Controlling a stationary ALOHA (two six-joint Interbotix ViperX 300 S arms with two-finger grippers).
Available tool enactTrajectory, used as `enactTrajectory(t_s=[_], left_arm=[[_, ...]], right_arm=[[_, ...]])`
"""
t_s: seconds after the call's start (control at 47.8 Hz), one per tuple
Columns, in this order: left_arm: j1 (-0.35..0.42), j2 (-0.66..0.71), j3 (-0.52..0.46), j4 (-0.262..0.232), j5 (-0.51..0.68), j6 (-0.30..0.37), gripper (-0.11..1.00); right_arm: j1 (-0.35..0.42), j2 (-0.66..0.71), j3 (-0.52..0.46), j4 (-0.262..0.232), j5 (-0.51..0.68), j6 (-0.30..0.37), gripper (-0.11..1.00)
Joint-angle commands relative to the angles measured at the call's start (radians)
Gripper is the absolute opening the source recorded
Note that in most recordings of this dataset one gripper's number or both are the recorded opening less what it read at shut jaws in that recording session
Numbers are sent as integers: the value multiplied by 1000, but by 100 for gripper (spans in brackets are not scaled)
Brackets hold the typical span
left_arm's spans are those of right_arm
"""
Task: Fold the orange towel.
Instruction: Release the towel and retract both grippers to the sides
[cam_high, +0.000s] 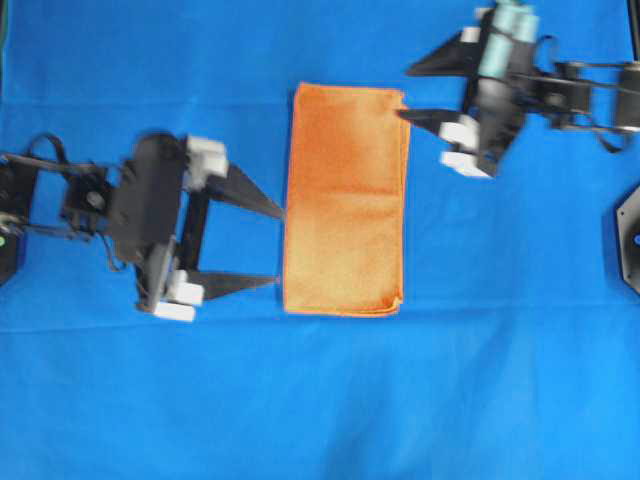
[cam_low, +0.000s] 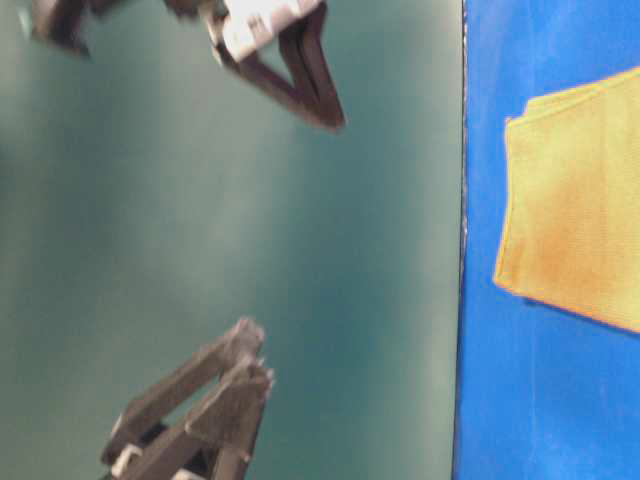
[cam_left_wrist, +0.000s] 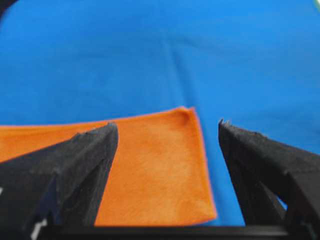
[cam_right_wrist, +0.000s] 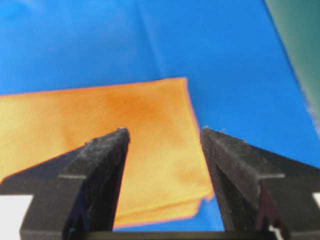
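Observation:
Next, my left gripper grabs the other upper corner (cam_high: 302, 91), because it is by the orange towel's lower side edge (cam_high: 287, 248) and my right gripper is near an upper corner.
The orange towel (cam_high: 345, 200) lies flat on the blue cloth in the middle of the overhead view, folded into a tall narrow rectangle with stacked edges along its right side. My left gripper (cam_high: 278, 247) is open at the towel's lower left edge, its fingertips pointing at the edge and nothing between them. In the left wrist view the left gripper (cam_left_wrist: 167, 124) frames a corner of the towel (cam_left_wrist: 150, 170). My right gripper (cam_high: 404, 93) is open at the towel's upper right corner. The right wrist view shows the right gripper (cam_right_wrist: 164, 130) over the towel's (cam_right_wrist: 100, 115) layered corner, holding nothing.
A large blue cloth (cam_high: 320, 400) covers the whole table. A black mount (cam_high: 630, 235) sits at the right edge and the left arm's base (cam_high: 10, 230) at the left edge. The table-level view shows the towel (cam_low: 580, 200) and a dark green backdrop (cam_low: 200, 250).

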Motion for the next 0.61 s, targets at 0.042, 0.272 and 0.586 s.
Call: enactTrajectory(t_s=[0.042,0.272,0.586], left_arm=[[46,-83,44,2,-29,0,76],[101,-187,144,2,-75,-14,76],[114,-250,272,-3,-161,-35,76]], right_arm=[[51,-127,66,23,-26,29,61],[158,-262,179,40,-78,101,61],[195,-259,267,41,-212,163,61]])
